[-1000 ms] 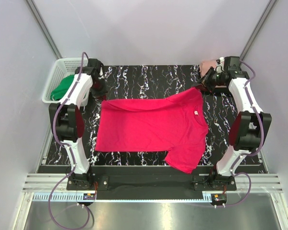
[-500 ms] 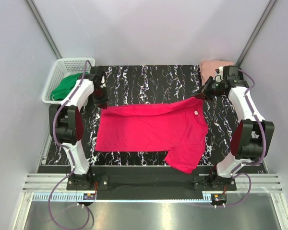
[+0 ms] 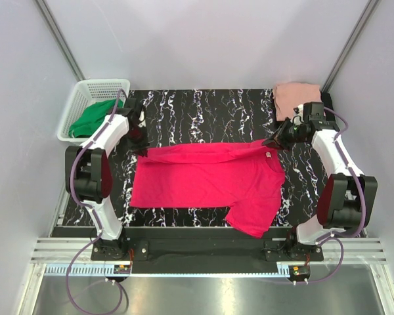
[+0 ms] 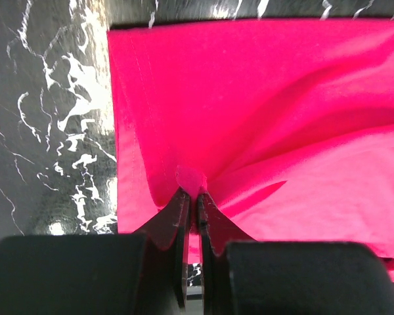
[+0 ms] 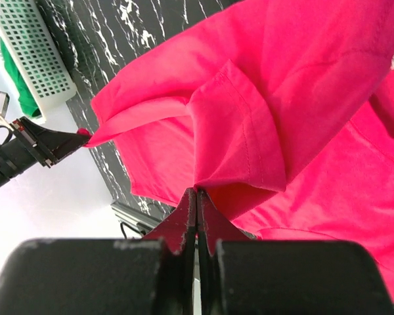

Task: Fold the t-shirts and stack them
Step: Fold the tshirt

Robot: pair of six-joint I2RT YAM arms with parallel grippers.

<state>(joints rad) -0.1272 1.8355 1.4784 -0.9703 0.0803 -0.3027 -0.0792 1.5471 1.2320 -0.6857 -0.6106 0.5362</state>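
Observation:
Next, I draw the crimson-pink t-shirt's lifted edge back toward the far side (image 3: 203, 118) with both my grippers before folding, because slanting folds (image 4: 285, 164) run from my left gripper across the t-shirt.
The crimson-pink t-shirt (image 3: 210, 184) lies spread on the black marbled table (image 3: 203, 108), with its far edge lifted and carried over the rest. My left gripper (image 3: 143, 148) is shut on the far-left corner, which shows pinched between the jaws in the left wrist view (image 4: 192, 193). My right gripper (image 3: 271, 140) is shut on the far-right sleeve edge (image 5: 197, 191), and the cloth (image 5: 302, 98) hangs from it. The pale salmon-pink t-shirt (image 3: 295, 97) lies folded at the back right corner. The black t-shirt is under the salmon one, with its edge in view.
A white basket (image 3: 79, 98) with green cloth (image 3: 92, 119) in it stands at the back left, beside the left arm. It also shows in the right wrist view (image 5: 26, 59). Grey walls close in the table on three sides.
Both grippers have moved toward the near side, carrying the crimson shirt's far edge over its body. The salmon shirt, once partly behind the right arm, is now uncovered.

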